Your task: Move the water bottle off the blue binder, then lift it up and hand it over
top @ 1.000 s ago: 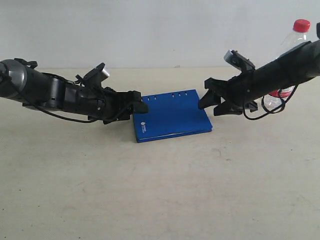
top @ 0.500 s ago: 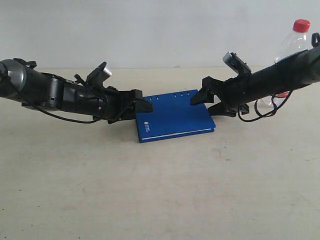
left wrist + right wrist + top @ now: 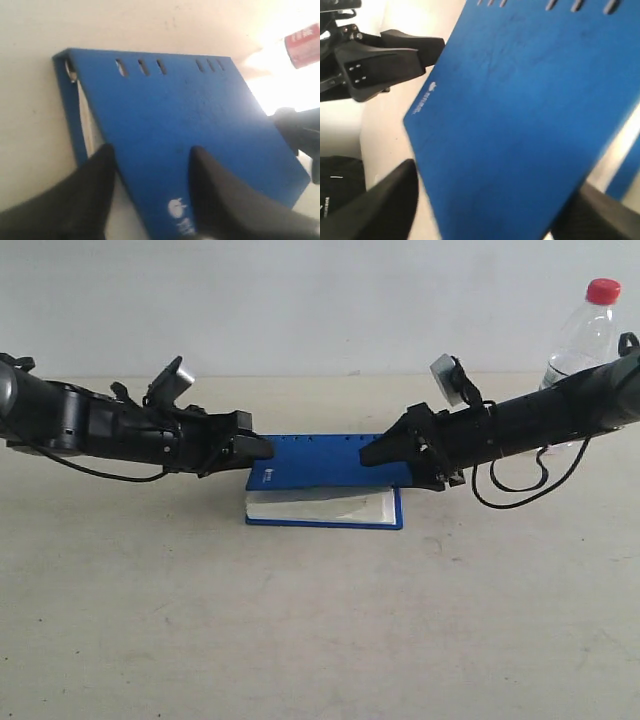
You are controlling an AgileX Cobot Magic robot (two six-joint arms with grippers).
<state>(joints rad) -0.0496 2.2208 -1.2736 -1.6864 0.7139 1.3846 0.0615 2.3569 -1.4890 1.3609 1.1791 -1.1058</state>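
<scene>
The blue binder's cover gapes above the white pages [image 3: 322, 508], so my right gripper should turn the binder while my left gripper opens and takes its spine [image 3: 315, 436].
The blue binder [image 3: 325, 462] is held between the two arms at mid-table, its front edge turned up so the white pages [image 3: 320, 506] show. My left gripper [image 3: 256, 447] is shut on its left end, one finger on the cover [image 3: 170, 115] and one beside the pages [image 3: 150, 150]. On the right end my right gripper [image 3: 388, 451] is still open, its fingers straddling the cover [image 3: 495, 175]. The water bottle [image 3: 585, 335] with its red cap stands upright on the table at the far right, behind the right arm and off the binder. Its red label [image 3: 302, 45] shows in the left wrist view.
The beige table [image 3: 320, 620] stretches bare in front of the binder. A pale wall runs along the back. A black cable [image 3: 520, 490] loops under the right arm. The left gripper's black body [image 3: 380, 62] faces the right wrist camera across the binder.
The right gripper has moved in on the binder's right end, still open, and the left one has shifted left. The binder has tipped up, so its page edge now shows. The right arm has dropped but still crosses the lower part of the bottle.
</scene>
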